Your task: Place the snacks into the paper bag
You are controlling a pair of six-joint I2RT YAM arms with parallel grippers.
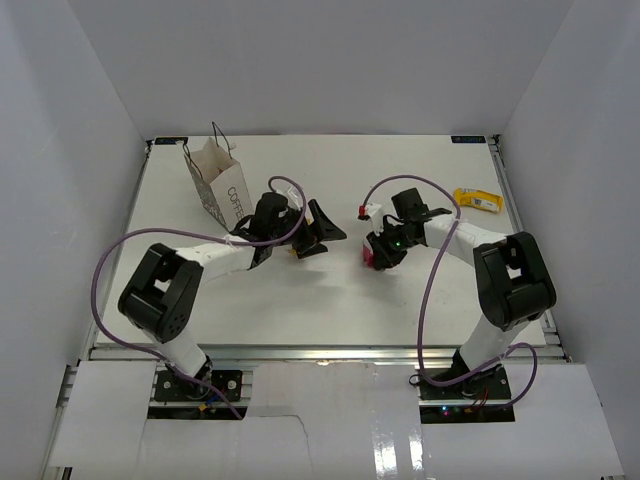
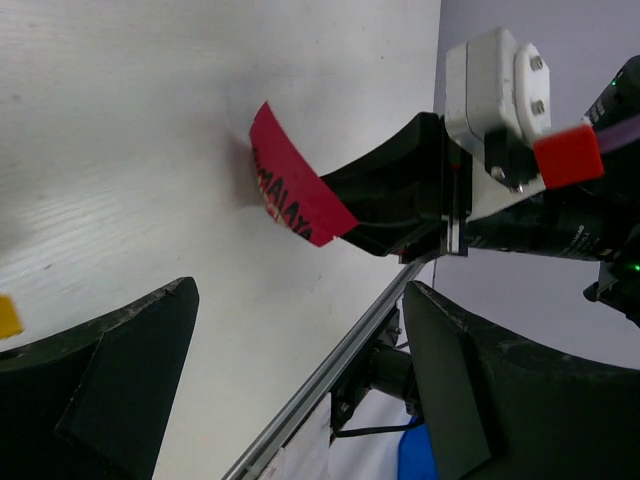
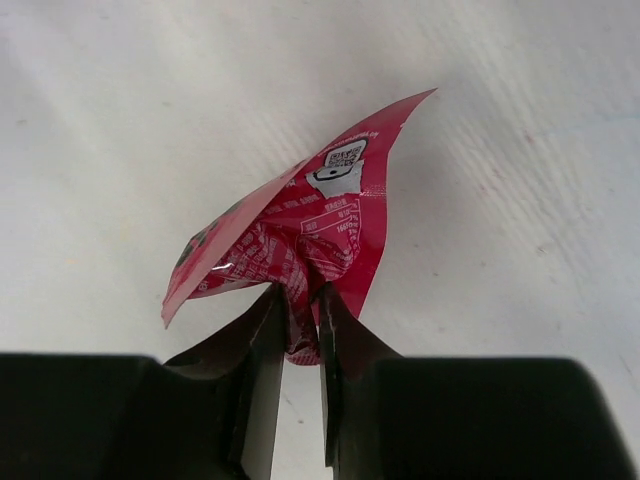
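Note:
The red pouch in the robot's right gripper is far from the paper bag (image 1: 222, 187), which stands beyond the left gripper, so next the left gripper takes hold of the pouch's loose end (image 1: 368, 251).
My right gripper (image 1: 376, 252) is shut on a crumpled red pouch (image 3: 300, 235), pinched between the fingertips (image 3: 268, 330) just above the table. The same red pouch (image 2: 295, 190) shows in the left wrist view, held in the right gripper's black fingers (image 2: 390, 195). My left gripper (image 1: 318, 232) is open and empty, a short way left of the pouch, jaws wide apart (image 2: 300, 350). A small yellow packet (image 1: 293, 252) lies just under it, with its corner in the left wrist view (image 2: 5, 316). The white paper bag (image 1: 215, 182) with "COFFEE" lettering stands at the back left. Another yellow packet (image 1: 478, 200) lies at the right.
White walls enclose the table on three sides. The table's metal front rail (image 2: 330, 370) runs close below the grippers. Purple cables (image 1: 110, 265) loop beside both arms.

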